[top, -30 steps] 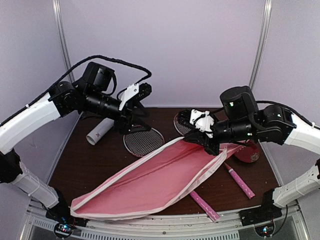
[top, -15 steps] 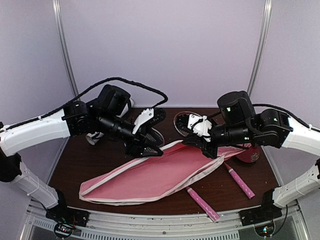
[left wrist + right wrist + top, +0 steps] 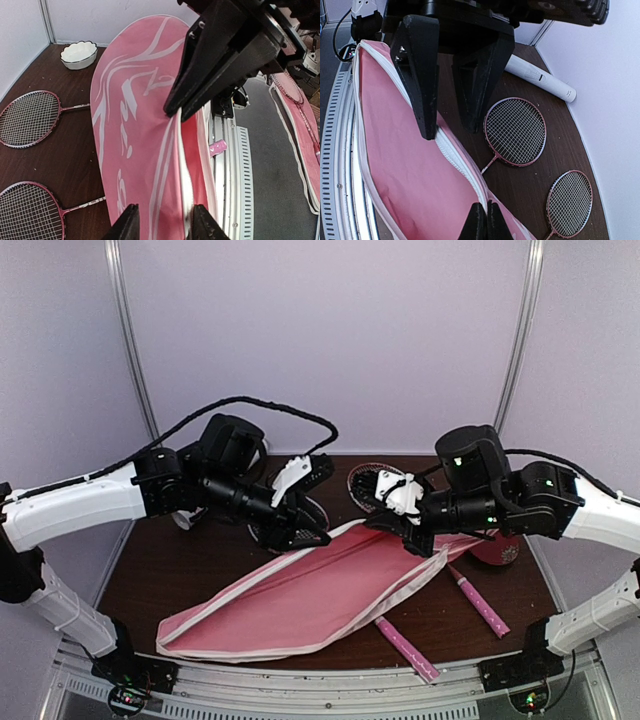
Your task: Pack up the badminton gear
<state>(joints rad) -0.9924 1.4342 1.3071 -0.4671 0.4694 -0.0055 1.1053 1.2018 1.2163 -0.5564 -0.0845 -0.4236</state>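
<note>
My left gripper should take the pink cover by its white edge [image 3: 187, 192] and swing it aside before my right gripper takes a racquet, because the cover lies across the racquets' shafts.
The pink racquet-shaped cover [image 3: 300, 600] lies open across the table, its white-edged mouth lifted at the right. My right gripper [image 3: 405, 527] is shut on the cover's white zip edge [image 3: 465, 172], fingers closed in the right wrist view [image 3: 481, 220]. My left gripper [image 3: 303, 530] is open, its fingers [image 3: 127, 225] straddling the cover's upper flap [image 3: 135, 110] without pinching it. Two red-framed racquets [image 3: 515, 130] [image 3: 569, 202] lie behind the cover; their pink handles [image 3: 405, 645] [image 3: 478, 600] stick out in front. The white tube [image 3: 540, 77] lies at the back left. No shuttlecocks show.
A small round dish [image 3: 497, 548] sits at the right, beside the cover's end; it also shows in the left wrist view [image 3: 78, 54]. The table's metal front rail [image 3: 320, 690] runs just below the cover. Walls close off the back and sides.
My left arm has swung from the back left forward and down to the cover's upper edge. The cover's lifted edge has dropped and shifted slightly. The right gripper has kept its hold.
</note>
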